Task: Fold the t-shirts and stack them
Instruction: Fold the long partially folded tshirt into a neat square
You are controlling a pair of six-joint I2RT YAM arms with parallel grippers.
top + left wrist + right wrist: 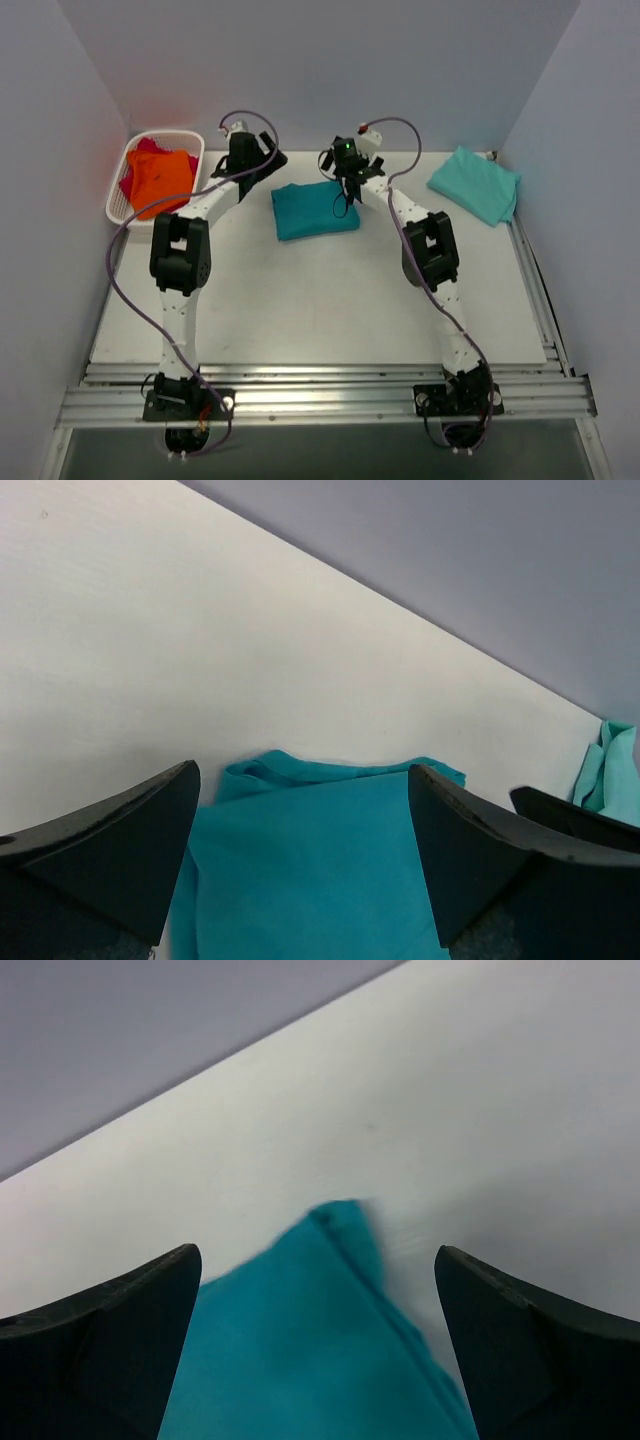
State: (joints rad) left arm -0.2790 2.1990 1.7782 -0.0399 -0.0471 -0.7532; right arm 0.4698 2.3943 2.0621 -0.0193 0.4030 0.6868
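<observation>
The deep teal shirt's layers lie (402, 1332) close along the shirt's edge (308, 213). The shirt will therefore bunch up there but stay folded when I pick it up and carry it.
A deep teal t-shirt (314, 210) lies folded into a rectangle at the middle back of the table. My left gripper (272, 160) hovers over its back left corner, open and empty. In the left wrist view the teal shirt (310, 870) lies between the spread fingers of the left gripper (302, 775). My right gripper (347, 186) hovers over the shirt's back right corner, open and empty. In the right wrist view that corner of the teal shirt (320, 1330) points up between the fingers of the right gripper (317, 1255). A paler mint-green t-shirt (476, 184) lies folded at the back right.
A white lattice basket (190, 136) at the back left holds an orange shirt (160, 178) over a magenta-red one (134, 170). Grey walls close the back and both sides. The mint-green shirt's edge (610, 770) shows in the left wrist view.
</observation>
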